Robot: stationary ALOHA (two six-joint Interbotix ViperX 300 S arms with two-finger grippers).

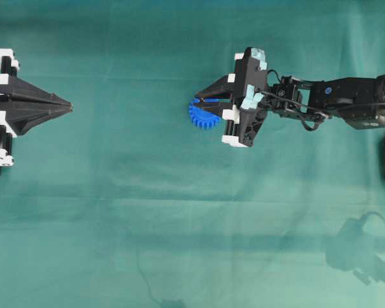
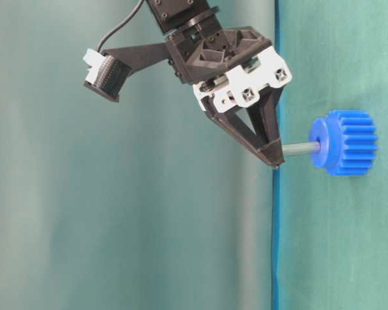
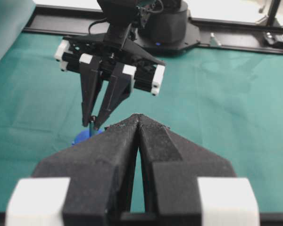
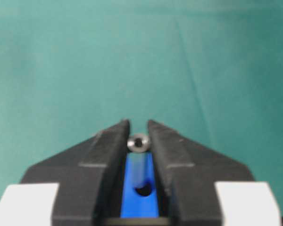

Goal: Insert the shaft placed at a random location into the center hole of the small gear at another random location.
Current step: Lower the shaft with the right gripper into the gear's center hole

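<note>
I can see the shaft's lower end (image 2: 317, 148) slightly off the gear's center hole, so my right gripper should move it back over the dark opening (image 4: 144, 190) before pushing down.
The small gear (image 1: 202, 116) is bright blue and lies flat on the green cloth. My right gripper (image 1: 199, 99) hangs just above it, shut on the shaft (image 2: 301, 148), a thin silvery pin held upright. In the table-level view the shaft's free end meets the gear's raised hub (image 2: 319, 146); how deep it sits I cannot tell. In the right wrist view the shaft (image 4: 138, 142) is pinched between the fingertips, its lower end at the dark center hole (image 4: 144, 190). My left gripper (image 1: 69, 105) is shut and empty at the far left. From its wrist view its tips (image 3: 139, 116) point toward the right gripper (image 3: 92, 123).
Green cloth (image 1: 179, 224) covers the whole table. The right arm (image 1: 333, 99) reaches in from the right edge. A black frame rail (image 3: 236, 37) and the right arm's base (image 3: 167, 26) stand at the far side in the left wrist view.
</note>
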